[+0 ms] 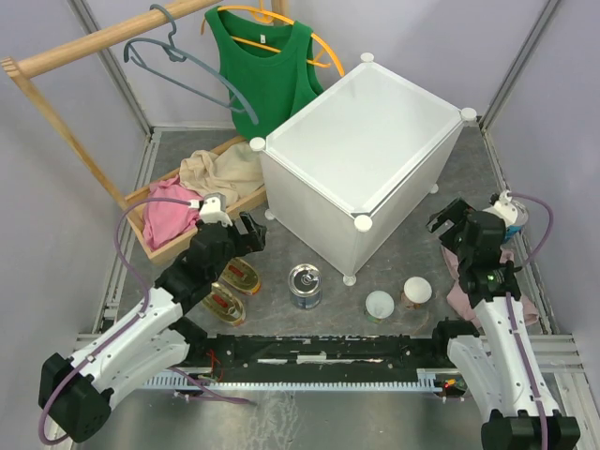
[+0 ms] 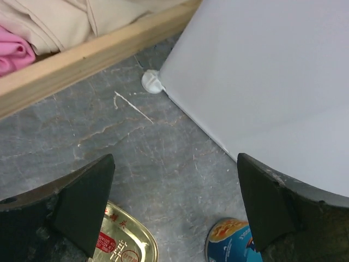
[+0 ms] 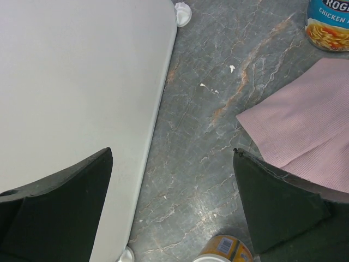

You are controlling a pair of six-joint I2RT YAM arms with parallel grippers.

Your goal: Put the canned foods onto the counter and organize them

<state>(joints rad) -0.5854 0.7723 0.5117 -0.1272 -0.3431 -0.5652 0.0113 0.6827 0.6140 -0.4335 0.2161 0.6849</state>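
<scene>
The blue can by the pink cloth is away from my open right gripper beside the counter's side, so I should swing right and lower over that can.
The counter is a white cube standing mid-table with nothing on its flat top. On the grey floor in front of it stand a tall blue-labelled can and two white-lidded cans. Two gold oval tins lie to the left. My left gripper hangs open above those tins; in its wrist view a gold tin and the blue can show below the jaws. My right gripper is open beside the counter's right wall. A second blue can stands behind it.
A wooden tray with pink and beige clothes sits left of the counter. A clothes rail with a green top stands at the back. A pink cloth lies on the floor at the right, under the right arm.
</scene>
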